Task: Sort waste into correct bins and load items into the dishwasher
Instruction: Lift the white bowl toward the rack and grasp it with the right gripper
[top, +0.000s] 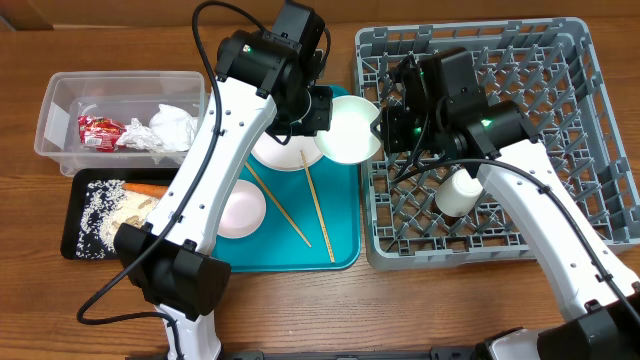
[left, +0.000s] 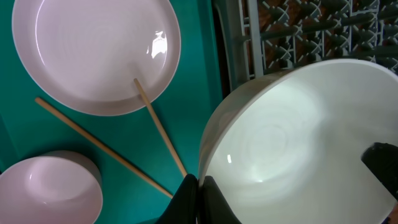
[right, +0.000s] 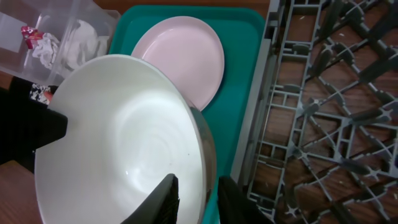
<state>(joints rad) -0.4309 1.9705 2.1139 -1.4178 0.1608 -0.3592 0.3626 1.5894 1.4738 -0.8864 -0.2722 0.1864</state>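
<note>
My left gripper is holding the large white bowl (top: 348, 138) short of the dish rack. My right gripper should grip the opposite rim (top: 377, 138) before my left gripper lets go.
A large white bowl (top: 347, 130) hangs tilted over the right edge of the teal tray (top: 340, 255), beside the grey dish rack (top: 590, 120). My left gripper (left: 198, 180) is shut on the bowl's rim (left: 292, 137). My right gripper (right: 198, 183) straddles the opposite rim (right: 124, 143), one finger inside and one outside, with a gap still showing at the outer finger. On the tray lie a white plate (left: 93, 50), a smaller white bowl (top: 240, 210) and two chopsticks (top: 318, 205). A white cup (top: 459, 193) sits in the rack.
At the left stand a clear tub (top: 60, 110) with a red wrapper (top: 98, 131) and crumpled paper (top: 170, 127), and a black tray (top: 80, 215) with rice grains and a carrot (top: 150, 188). The left arm reaches above the tray and the right arm above the rack.
</note>
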